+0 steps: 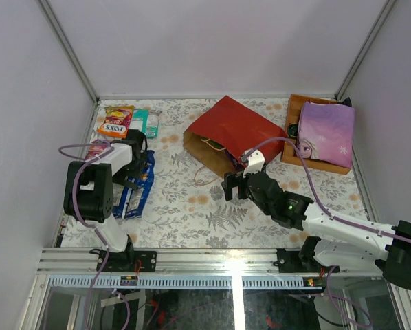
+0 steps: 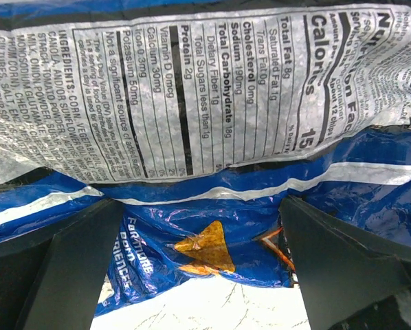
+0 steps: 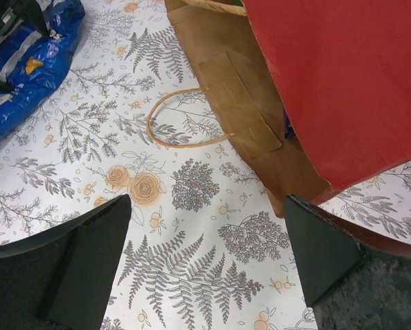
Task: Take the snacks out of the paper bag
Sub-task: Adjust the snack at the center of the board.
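I expect the paper bag to open wide and show several packets when I pull its upper handle, because green and purple peek out from under the red side.
The paper bag, red outside and brown inside, lies on its side mid-table with its mouth toward the near left. My right gripper hovers open and empty just in front of it. In the right wrist view the bag and its loop handle lie just ahead, with a bit of purple inside. My left gripper is open over the long blue packs. One blue pack fills its view, its edge between the spread fingers. A FOX'S packet, a teal pack and a purple packet lie at far left.
A wooden tray at the back right holds the lilac snowflake bag. White walls close in the table on three sides. A metal rail runs along the near edge. The blue pack also shows in the right wrist view.
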You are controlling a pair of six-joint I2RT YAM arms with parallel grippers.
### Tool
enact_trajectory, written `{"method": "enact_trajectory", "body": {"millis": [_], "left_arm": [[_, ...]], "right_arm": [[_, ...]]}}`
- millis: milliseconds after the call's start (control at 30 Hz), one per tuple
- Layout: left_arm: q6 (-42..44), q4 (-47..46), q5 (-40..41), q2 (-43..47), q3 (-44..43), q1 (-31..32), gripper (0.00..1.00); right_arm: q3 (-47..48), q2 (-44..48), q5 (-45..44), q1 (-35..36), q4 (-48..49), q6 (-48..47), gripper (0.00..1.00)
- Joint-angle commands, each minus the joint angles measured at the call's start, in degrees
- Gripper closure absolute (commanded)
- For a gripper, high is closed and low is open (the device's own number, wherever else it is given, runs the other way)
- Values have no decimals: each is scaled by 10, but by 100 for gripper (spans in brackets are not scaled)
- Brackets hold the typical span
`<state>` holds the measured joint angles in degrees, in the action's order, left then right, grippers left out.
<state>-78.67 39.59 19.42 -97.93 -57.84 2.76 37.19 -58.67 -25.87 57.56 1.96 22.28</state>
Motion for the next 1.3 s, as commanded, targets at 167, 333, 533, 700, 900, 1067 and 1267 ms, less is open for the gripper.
{"method": "enact_trajectory", "body": {"millis": [167,333,533,700,900,1067,1267], "left_arm": [[8,13,37,-68,-43,-38,1],[45,14,-1,-36,-76,-32,0],[107,32,18,46,-110,26,0],[189,33,73,74,-153,102,0],[297,-29,9,85,-160,109,0],[414,-278,-176,182,-34,110,0],[440,-324,-278,162,-20,123,0]], "right_arm": [[38,-38,88,-5,8,-41,1],[39,-29,162,-6,24,-75,1],[50,-19,237,-5,15,-143,0],[41,31,175,-6,47,-169,0],[110,-19,26,-14,-1,-228,1],[174,-88,27,-60,-15,-236,0],[249,-202,-5,-71,-11,-303,0]]}}
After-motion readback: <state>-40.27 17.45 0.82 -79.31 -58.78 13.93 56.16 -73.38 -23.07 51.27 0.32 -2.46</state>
